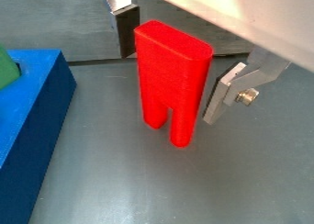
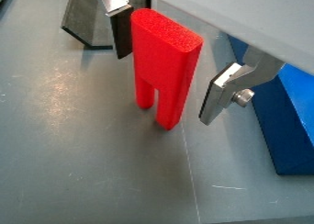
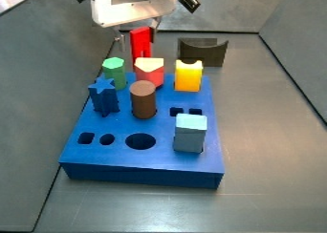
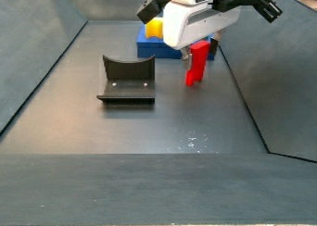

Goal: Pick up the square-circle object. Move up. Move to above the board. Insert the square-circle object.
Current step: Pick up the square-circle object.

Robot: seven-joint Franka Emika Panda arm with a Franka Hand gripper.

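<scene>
My gripper will insert the square-circle object's legs (image 3: 141, 52) into the small square and round holes (image 3: 96, 138) they match, and the legs will sink in up to the solid body.
The square-circle object (image 1: 170, 81), a tall bright-red block with a groove at its foot, stands upright on the grey floor just beyond the board (image 3: 153, 146). It also shows as the red block (image 2: 160, 67) (image 3: 141, 38) (image 4: 197, 63) in the other views. My gripper (image 1: 172, 76) (image 2: 167, 79) straddles it with one finger on each side. The dark pad of one finger (image 2: 123, 30) lies close against the block. The silver finger (image 2: 218, 92) on the other side stands off with a visible gap. The gripper is open. The royal-blue board (image 1: 31, 127) (image 2: 288, 117) lies beside the block.
On the board stand a green hexagon peg (image 3: 114, 70), a blue star (image 3: 102, 94), a brown cylinder (image 3: 143, 98), a pale-topped red block (image 3: 149, 70), an orange block (image 3: 189, 76) and a light-blue cube (image 3: 189, 132). The dark fixture (image 3: 202, 51) (image 4: 126, 80) sits on the floor nearby.
</scene>
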